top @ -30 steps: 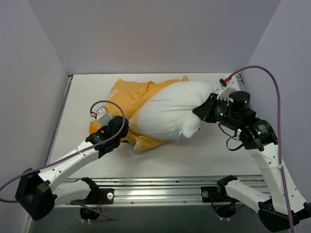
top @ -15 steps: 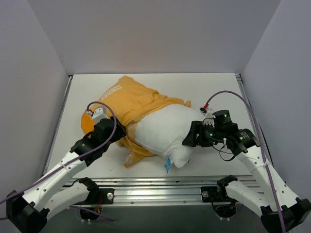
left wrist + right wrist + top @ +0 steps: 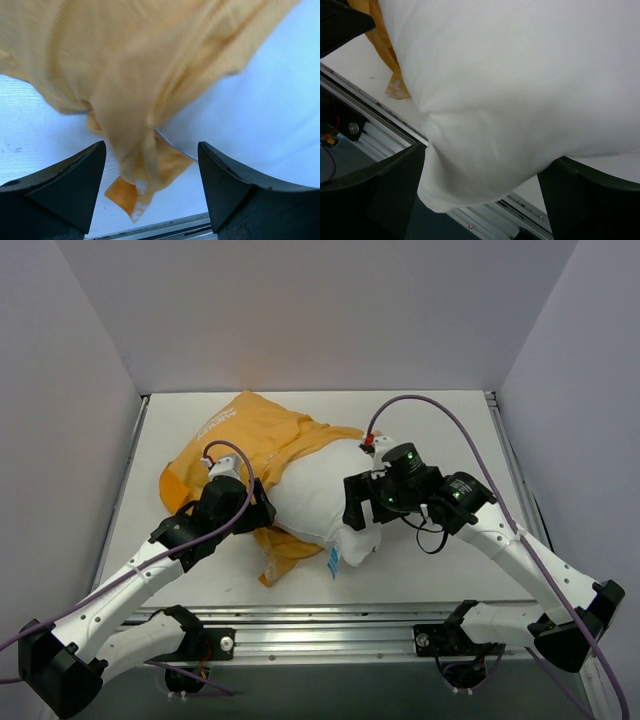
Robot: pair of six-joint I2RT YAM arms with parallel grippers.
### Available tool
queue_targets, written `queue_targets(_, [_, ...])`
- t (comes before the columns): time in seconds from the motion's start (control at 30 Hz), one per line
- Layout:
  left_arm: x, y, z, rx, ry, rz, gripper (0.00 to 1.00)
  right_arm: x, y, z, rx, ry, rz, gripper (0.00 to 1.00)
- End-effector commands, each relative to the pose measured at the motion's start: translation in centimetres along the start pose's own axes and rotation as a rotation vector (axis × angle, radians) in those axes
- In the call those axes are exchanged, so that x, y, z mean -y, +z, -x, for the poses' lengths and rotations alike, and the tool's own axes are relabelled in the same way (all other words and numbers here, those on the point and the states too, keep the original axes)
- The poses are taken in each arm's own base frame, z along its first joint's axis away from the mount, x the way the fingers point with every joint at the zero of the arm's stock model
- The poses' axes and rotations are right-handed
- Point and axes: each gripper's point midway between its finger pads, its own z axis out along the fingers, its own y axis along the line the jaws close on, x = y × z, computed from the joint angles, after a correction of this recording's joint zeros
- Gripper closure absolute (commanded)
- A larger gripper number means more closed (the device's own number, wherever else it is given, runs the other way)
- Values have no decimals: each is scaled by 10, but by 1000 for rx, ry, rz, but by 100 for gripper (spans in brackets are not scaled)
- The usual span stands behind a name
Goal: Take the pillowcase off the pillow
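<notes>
My left gripper is at the pillowcase's near hem, and the pillowcase still covers the pillow's far edge (image 3: 335, 435) while the pillow's near corner is free. So it should leave the hem and grip the bunched cloth (image 3: 284, 446) farther outward.
The white pillow (image 3: 305, 498) lies mid-table with a small blue tag (image 3: 334, 562) at its near corner. Its far-left end is still inside the orange-yellow pillowcase (image 3: 245, 435), which shows white lettering and bunches toward the back left. My left gripper (image 3: 262, 512) sits at the case's near hem. In the left wrist view it (image 3: 150, 187) is open, and a fold of pillowcase (image 3: 135, 75) hangs loose between the jaws beside the pillow (image 3: 260, 115). My right gripper (image 3: 352, 512) is at the pillow's right side, also open (image 3: 480, 195), with the pillow's corner (image 3: 520, 75) sagging between its fingers.
The white table (image 3: 440, 420) is boxed in by pale walls on the left, back and right. An aluminium rail (image 3: 320, 625) runs along the near edge, just below the pillow's corner. Purple cables loop over both arms.
Both grippers have opened and let go of the fabric. The pillow has come down and left toward the near edge. The right arm swung left with it, and the pillowcase spread out at the back left.
</notes>
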Motion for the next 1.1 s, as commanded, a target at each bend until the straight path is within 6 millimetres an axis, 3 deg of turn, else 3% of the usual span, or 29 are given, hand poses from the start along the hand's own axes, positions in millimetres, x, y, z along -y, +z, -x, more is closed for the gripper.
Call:
queue_targets(0.0, [17,-6,12,13,3,-68,18,-14,-6,43,140,-134,-67,15])
queue_targets(0.13, [16,-5,10,11,-5,-67,18,-29,-2,35,77,-188,-22,15])
queue_targets(0.23, [11,-8,14,29,-15,-43,18,-56,0,14,16,-203,102,18])
queue_targets(0.33, [15,-14,29,76,5,-45,18,-64,-20,28,121,-174,127,17])
queue_targets(0.4, [21,-14,45,118,26,-49,18,-54,-22,43,178,-164,75,14])
queue_targets(0.5, [39,-7,68,159,46,-60,18,-24,-5,64,202,-141,-39,13])
queue_targets(0.63, [62,8,94,198,74,-68,18,6,41,77,222,-103,-60,14])
queue_targets(0.73, [75,23,107,216,108,-61,18,8,80,57,165,-94,-26,15])
queue_targets(0.8, [74,35,114,223,147,-14,18,-4,96,34,107,-51,50,16])
queue_targets(0.87, [67,49,112,210,182,50,18,-18,104,8,73,-38,98,18])
queue_targets(0.97, [66,61,110,204,234,80,18,-50,101,-16,53,-3,176,18])
queue_targets(1.0, [65,64,106,197,242,86,18,-56,103,-34,13,38,204,18])
queue_targets(1.07, [59,73,91,160,242,104,18,-74,96,-44,4,54,271,18])
